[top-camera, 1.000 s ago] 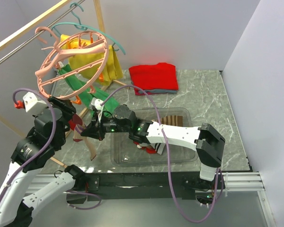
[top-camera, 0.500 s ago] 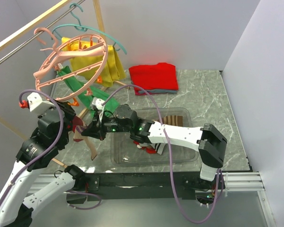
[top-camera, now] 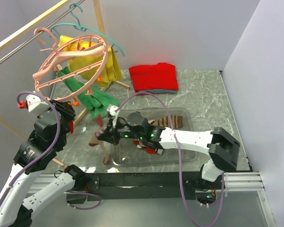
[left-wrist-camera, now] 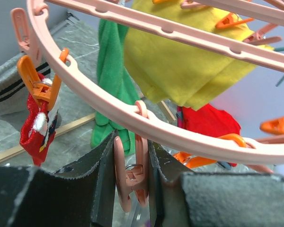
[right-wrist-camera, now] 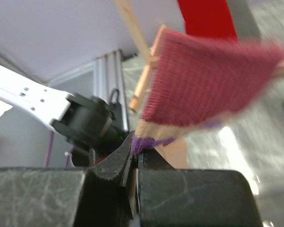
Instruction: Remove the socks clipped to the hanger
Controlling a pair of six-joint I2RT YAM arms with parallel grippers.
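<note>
My right gripper goes on carrying the striped sock (top-camera: 95, 137) until it is over the tub (top-camera: 128, 153) and lets go of it there, because the sock hangs clear of the pink ring hanger.
The pink ring hanger (top-camera: 71, 66) hangs from the rack at the upper left; its rim crosses the left wrist view (left-wrist-camera: 180, 137). My left gripper (top-camera: 67, 112) is shut on a pink clip (left-wrist-camera: 131, 170) under the rim, squeezing it; the clip holds nothing. A red sock with a white figure (left-wrist-camera: 38, 132) hangs from an orange clip (left-wrist-camera: 38, 82) further along the ring. My right gripper (top-camera: 108, 134) is shut on a red, tan and purple striped sock (right-wrist-camera: 203, 80), which hangs free of the hanger at the tub's left edge (top-camera: 97, 140).
A clear plastic tub (top-camera: 187, 111) in front of me holds a brown striped sock (top-camera: 173, 121) and other socks. A folded red garment (top-camera: 155, 77) lies at the back. A yellow shirt (top-camera: 111, 61), a green cloth (top-camera: 92, 99) and a teal coat hanger (top-camera: 92, 28) hang on the wooden rack (top-camera: 28, 26).
My right gripper has pulled the striped sock off the clip and moved right toward the tub. My left gripper stays at the hanger, on the clip.
</note>
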